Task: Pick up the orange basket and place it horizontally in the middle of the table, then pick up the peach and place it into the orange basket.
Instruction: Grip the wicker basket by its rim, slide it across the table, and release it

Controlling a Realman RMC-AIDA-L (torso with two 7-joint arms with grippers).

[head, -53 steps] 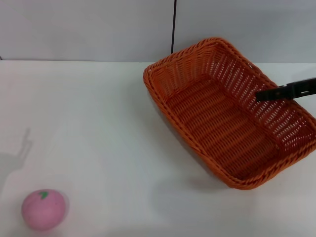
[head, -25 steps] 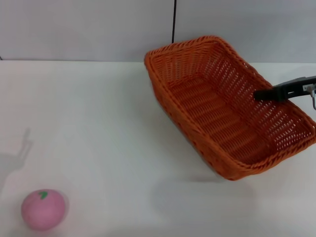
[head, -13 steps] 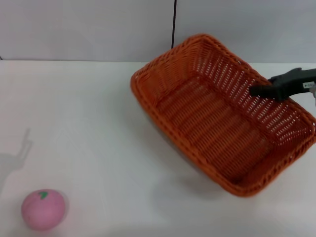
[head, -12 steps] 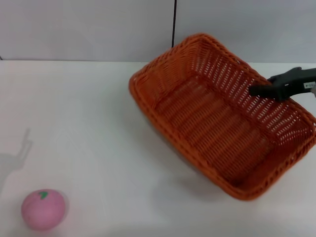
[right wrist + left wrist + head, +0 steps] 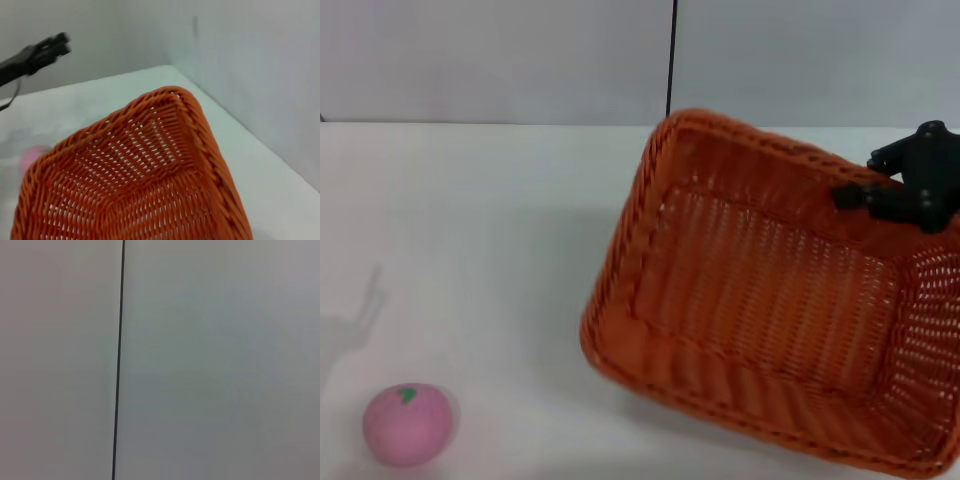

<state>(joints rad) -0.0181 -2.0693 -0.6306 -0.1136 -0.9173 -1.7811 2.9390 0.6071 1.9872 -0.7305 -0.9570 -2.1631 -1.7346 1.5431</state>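
Note:
The orange basket is hanging crooked, with its far rim [image 5: 770, 145] at a slant to the table's far edge, so my right gripper should turn it straight and set it down flat before letting go.
The orange basket [image 5: 770, 310] hangs lifted and tilted over the right half of the white table [image 5: 470, 220], its open side facing up toward the head camera. My right gripper [image 5: 855, 197] is shut on its far right rim. In the right wrist view the orange basket [image 5: 135, 185] fills the lower part of the picture. The pink peach [image 5: 408, 424] lies on the table at the near left, well apart from the basket, and the peach [image 5: 31, 156] shows faintly past the basket's rim. My left gripper [image 5: 45, 50] hangs far off above the table's left side.
A pale wall with a dark vertical seam [image 5: 671, 55] runs behind the table's far edge. The left wrist view shows only that wall and the seam [image 5: 118, 390]. Bare tabletop lies between the peach and the basket.
The basket has risen off the table, swung around and come nearer the camera, now steeply tilted. My right gripper turned with it at the rim. The peach has not moved.

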